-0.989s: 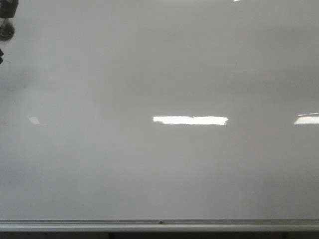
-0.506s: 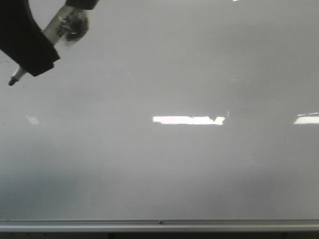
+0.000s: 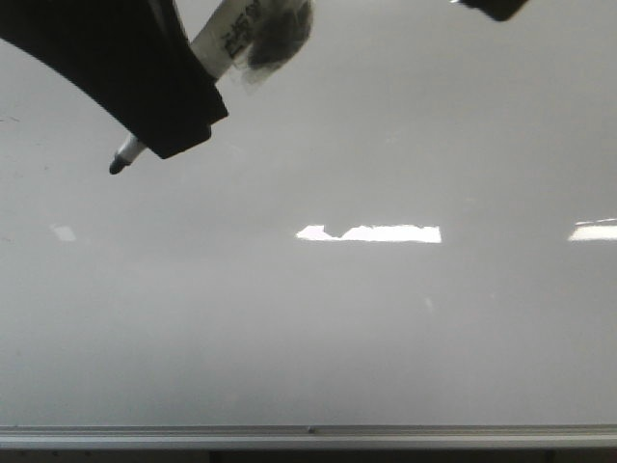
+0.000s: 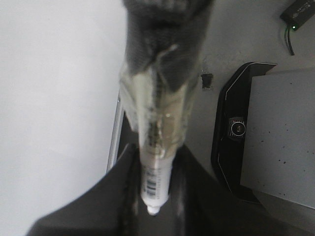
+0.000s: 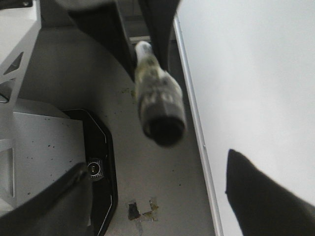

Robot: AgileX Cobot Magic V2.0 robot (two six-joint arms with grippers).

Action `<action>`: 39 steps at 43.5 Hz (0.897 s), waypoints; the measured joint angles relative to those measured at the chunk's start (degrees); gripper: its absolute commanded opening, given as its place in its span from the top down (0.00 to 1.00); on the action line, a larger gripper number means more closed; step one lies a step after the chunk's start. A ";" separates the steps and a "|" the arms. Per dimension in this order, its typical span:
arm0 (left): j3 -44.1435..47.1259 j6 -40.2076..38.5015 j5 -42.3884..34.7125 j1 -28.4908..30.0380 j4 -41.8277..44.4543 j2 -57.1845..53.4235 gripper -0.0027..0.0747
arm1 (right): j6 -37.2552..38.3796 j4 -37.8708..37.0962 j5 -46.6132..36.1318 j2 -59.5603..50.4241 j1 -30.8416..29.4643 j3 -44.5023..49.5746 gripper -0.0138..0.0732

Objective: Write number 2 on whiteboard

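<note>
The marker is held close behind its tip [image 3: 133, 148] by my left gripper, so my right gripper should grab its free wrapped end [image 3: 278, 37] before writing number 2.
The whiteboard [image 3: 366, 328] fills the front view, glossy white-grey and bare; no number 2 shows on it. My left gripper [image 3: 169, 130] reaches in from the upper left, shut on a white marker [image 3: 227, 39] whose dark tip [image 3: 116, 167] points down-left in front of the board. In the left wrist view the marker [image 4: 156, 167] sits between the black fingers of the left gripper [image 4: 156, 196], with the whiteboard [image 4: 49, 98] beside it. My right gripper [image 5: 156, 164] is open and empty; only a corner of it shows in the front view [image 3: 494, 8]. The right wrist view also shows the marker [image 5: 157, 103].
A silver rail [image 3: 308, 434] runs along the board's lower edge. Bright light reflections [image 3: 371, 232] lie across the board. Beside the board the wrist views show a grey surface, a black-rimmed unit with a lens [image 4: 238, 128] [image 5: 96, 167] and tape scraps [image 5: 142, 209].
My left gripper with the marker has come in from the upper left corner and moved right, further over the board. A corner of the right gripper has appeared at the top right.
</note>
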 measured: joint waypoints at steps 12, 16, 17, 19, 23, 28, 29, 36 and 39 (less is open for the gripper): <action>0.00 0.00 -0.18 -0.28 0.08 0.00 0.99 | -0.10 1.90 -3.08 4.65 3.67 -1.91 0.17; 0.00 0.00 -0.27 -0.32 0.12 0.00 0.99 | -0.10 2.41 -4.00 4.75 3.71 -1.91 0.19; 0.00 0.00 -0.27 -0.32 0.12 0.00 0.99 | -0.10 2.42 -4.01 4.75 3.71 -1.91 0.21; 0.00 0.00 -0.27 -0.32 0.21 0.00 0.99 | -0.10 2.65 -4.14 4.75 3.71 -1.91 0.25; -0.08 0.00 -0.27 -0.32 0.21 0.00 0.99 | -0.10 2.97 -4.23 4.75 3.71 -1.91 0.37; -0.08 0.00 -0.27 -0.32 0.21 0.00 0.99 | -0.10 3.21 -4.37 4.75 3.71 -1.91 0.54; -0.08 0.00 -0.27 -0.32 0.21 0.00 0.99 | -0.10 3.21 -4.41 4.75 3.71 -1.91 0.57; -0.08 0.09 -0.14 -0.32 0.21 0.00 0.99 | -0.10 3.10 -4.97 4.77 3.71 -1.91 0.77; -0.08 0.31 -0.14 -0.32 0.21 0.00 0.93 | -0.10 3.10 -4.97 4.77 3.71 -1.91 0.83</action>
